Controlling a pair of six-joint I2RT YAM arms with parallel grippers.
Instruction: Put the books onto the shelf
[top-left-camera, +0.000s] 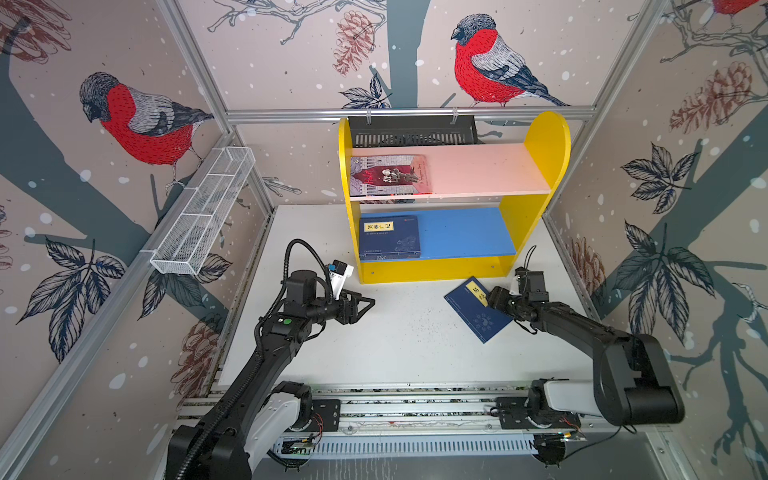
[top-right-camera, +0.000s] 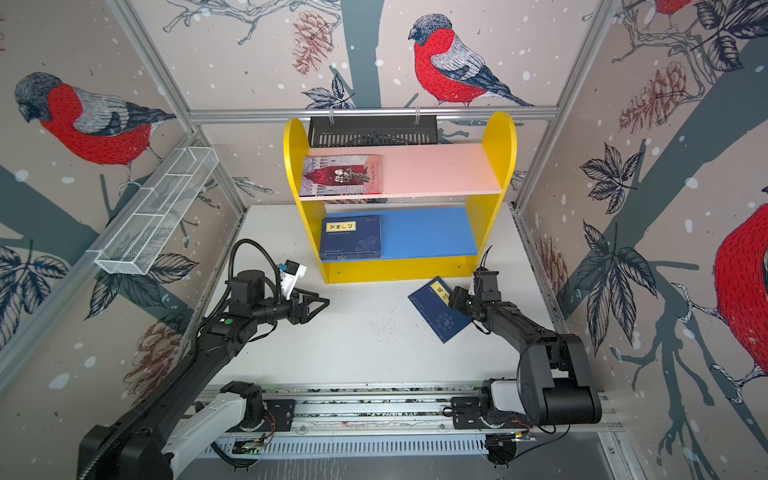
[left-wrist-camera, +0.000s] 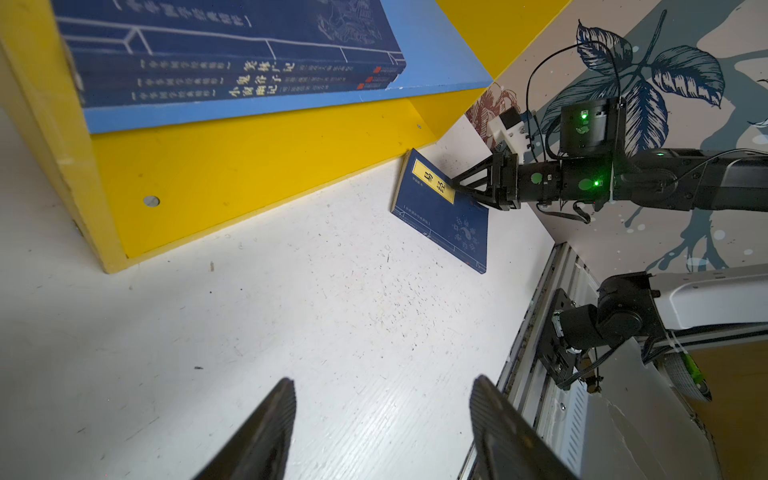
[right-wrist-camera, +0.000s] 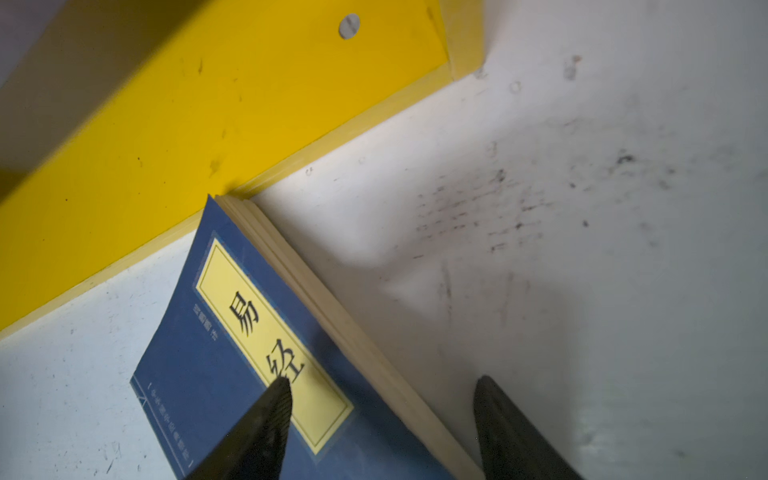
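Note:
My right gripper should turn the navy book straight and pull it toward my left gripper (top-left-camera: 399, 333), because the book lies crooked with its corner (top-left-camera: 473, 278) against the base of the shelf.
The yellow shelf (top-left-camera: 432, 270) (top-right-camera: 395, 270) stands at the back of the white table. A red and grey book (top-left-camera: 388, 174) (top-right-camera: 340, 174) lies on the left of its pink upper board. A stack of navy books (top-left-camera: 388, 237) (top-right-camera: 351, 237) (left-wrist-camera: 232, 62) lies on the left of its blue lower board. One more navy book (top-left-camera: 478, 316) (top-right-camera: 440, 320) (left-wrist-camera: 444, 220) (right-wrist-camera: 199, 374) lies askew on the table, one corner at the shelf's base. My right gripper (top-left-camera: 490, 299) (right-wrist-camera: 382, 384) is open astride its page edge, one finger over the yellow label. My left gripper (top-left-camera: 370, 303) (left-wrist-camera: 382, 386) is open over bare table.
A white wire mesh basket (top-left-camera: 203, 216) hangs on the left wall. Behind the shelf a black slotted tray (top-left-camera: 411, 129) hangs from the back rail. The arms' base rail (top-left-camera: 415, 407) runs along the table's front edge. Patterned walls close in on both sides.

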